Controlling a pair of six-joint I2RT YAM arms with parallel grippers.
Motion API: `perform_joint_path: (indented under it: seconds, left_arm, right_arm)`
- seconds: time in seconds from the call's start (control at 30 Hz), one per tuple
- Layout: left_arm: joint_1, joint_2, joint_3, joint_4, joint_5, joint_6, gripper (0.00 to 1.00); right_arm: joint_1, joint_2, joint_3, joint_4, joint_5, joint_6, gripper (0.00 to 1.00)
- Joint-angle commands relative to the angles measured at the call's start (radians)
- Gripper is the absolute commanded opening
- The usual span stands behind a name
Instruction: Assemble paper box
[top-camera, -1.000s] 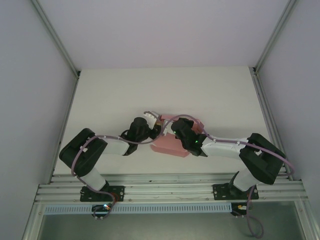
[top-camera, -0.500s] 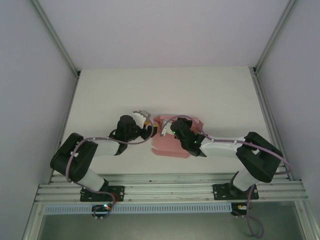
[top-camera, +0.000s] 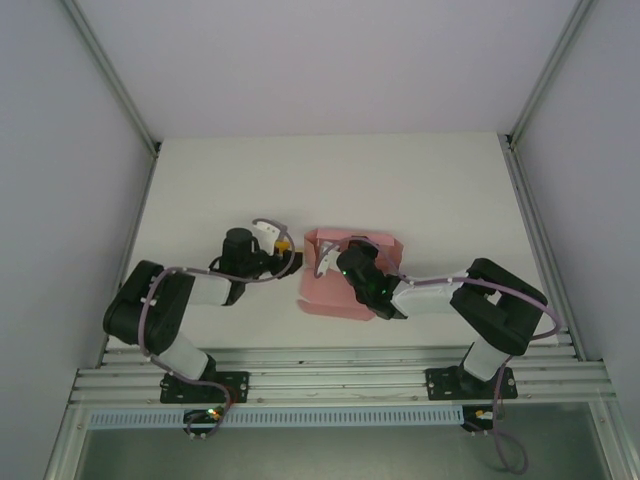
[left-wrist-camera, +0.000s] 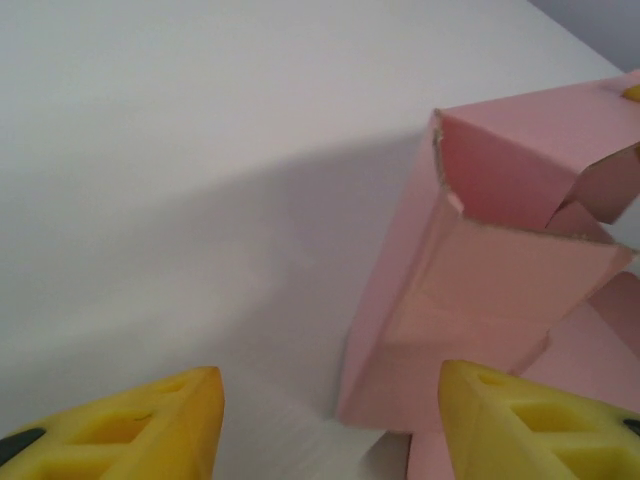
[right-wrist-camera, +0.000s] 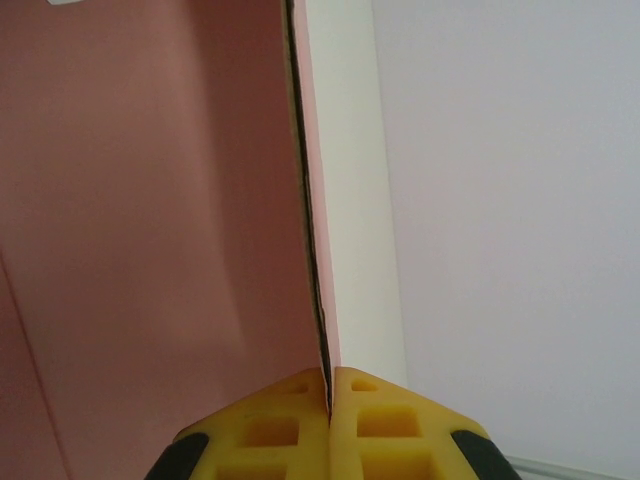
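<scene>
The box's folded corner (left-wrist-camera: 500, 185) stands open past my left gripper's fingers. I should use my left gripper to squeeze the corner's upright sides (left-wrist-camera: 442, 200) together before my right gripper opens.
The pink paper box (top-camera: 345, 278) lies partly folded at the table's middle, with walls and flaps raised. My right gripper (top-camera: 328, 262) is shut on the edge of one upright pink wall (right-wrist-camera: 200, 200), its yellow fingertips (right-wrist-camera: 328, 385) pinching the card between them. My left gripper (top-camera: 288, 255) sits just left of the box, open, with nothing between its yellow fingers (left-wrist-camera: 140, 420). In the left wrist view the box's folded corner (left-wrist-camera: 470, 270) stands ahead and to the right, apart from the fingers.
The white table (top-camera: 330, 180) stretches far behind the box. Grey walls (top-camera: 60, 150) close in both sides, with metal rails (top-camera: 340, 380) along the near edge by the arm bases.
My left gripper has drawn back to the left, away from the box, and its arm has swung lower. My right gripper has shifted left with the pink wall in its grip.
</scene>
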Motion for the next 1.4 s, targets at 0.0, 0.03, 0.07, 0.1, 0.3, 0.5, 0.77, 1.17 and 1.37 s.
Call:
perform_joint_path:
  seconds: [0.0,0.03,0.07,0.1,0.3,0.5,0.77,1.17,1.37]
  left_arm:
    - [-0.005,0.056,0.086,-0.012,0.161,0.006,0.58]
    - [-0.009,0.071,0.098,-0.015,0.175,0.009,0.58]
    - [-0.009,0.082,0.108,-0.005,0.194,0.005,0.58]
    - [-0.009,0.091,0.111,0.011,0.214,-0.004,0.57]
    - [-0.055,0.108,0.154,-0.093,0.176,0.053,0.51]
    - [-0.117,0.101,0.140,-0.090,0.003,0.049,0.54]
    - [-0.211,0.083,0.162,-0.192,-0.223,0.130,0.46]
    - [-0.299,0.095,0.145,-0.069,-0.542,0.097,0.25]
    - [-0.331,0.142,0.156,-0.042,-0.713,0.127,0.00]
  right_arm:
    - [0.010,0.026,-0.003,-0.060,-0.028,0.001,0.00]
    - [0.010,0.024,-0.001,-0.065,-0.028,0.002,0.00]
    - [0.010,0.023,0.001,-0.070,-0.030,0.003,0.00]
    - [0.010,0.020,0.003,-0.076,-0.031,0.005,0.00]
    - [0.010,0.005,0.009,-0.085,-0.037,0.016,0.00]
    - [0.009,-0.009,0.015,-0.124,-0.045,0.036,0.00]
    - [0.010,-0.020,0.015,-0.123,-0.051,0.049,0.00]
    - [0.012,-0.037,0.022,-0.152,-0.054,0.119,0.00]
    - [0.013,-0.051,0.029,-0.211,-0.059,0.173,0.09]
